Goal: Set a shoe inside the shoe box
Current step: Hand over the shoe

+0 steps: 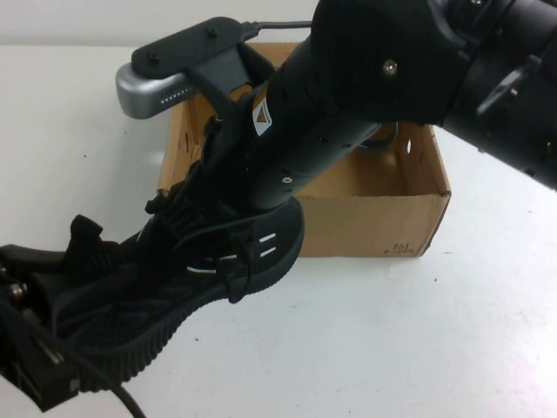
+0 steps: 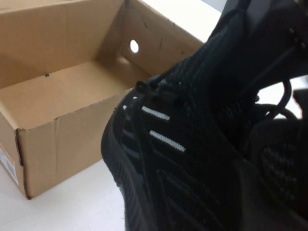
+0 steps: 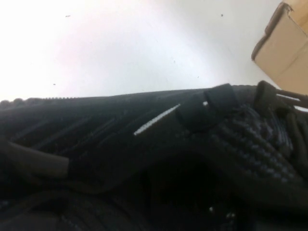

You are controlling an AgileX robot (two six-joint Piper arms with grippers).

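The shoe (image 1: 187, 287) slants away from the shoe box's front side, so my right gripper should open while my left gripper turns the shoe level, then take its tongue.
The black knit shoe (image 1: 252, 244) hangs tilted above the table, its toe at the middle of the front wall of the open brown shoe box (image 1: 374, 218). My left gripper (image 1: 87, 266) at the lower left is shut on the shoe's heel end. My right arm reaches across over the box, and its gripper is hidden under the arm in the high view. In the right wrist view the right gripper (image 3: 231, 192) sits at the shoe's collar (image 3: 144, 139), shut on it. The left wrist view shows the shoe (image 2: 183, 159) in front of the empty box (image 2: 62, 139).
The white table (image 1: 392, 348) spreads around the box. The box flaps stand open, with a round hole (image 2: 134, 46) in the end wall. My right arm's wrist camera housing (image 1: 161, 83) hangs over the box's far left corner.
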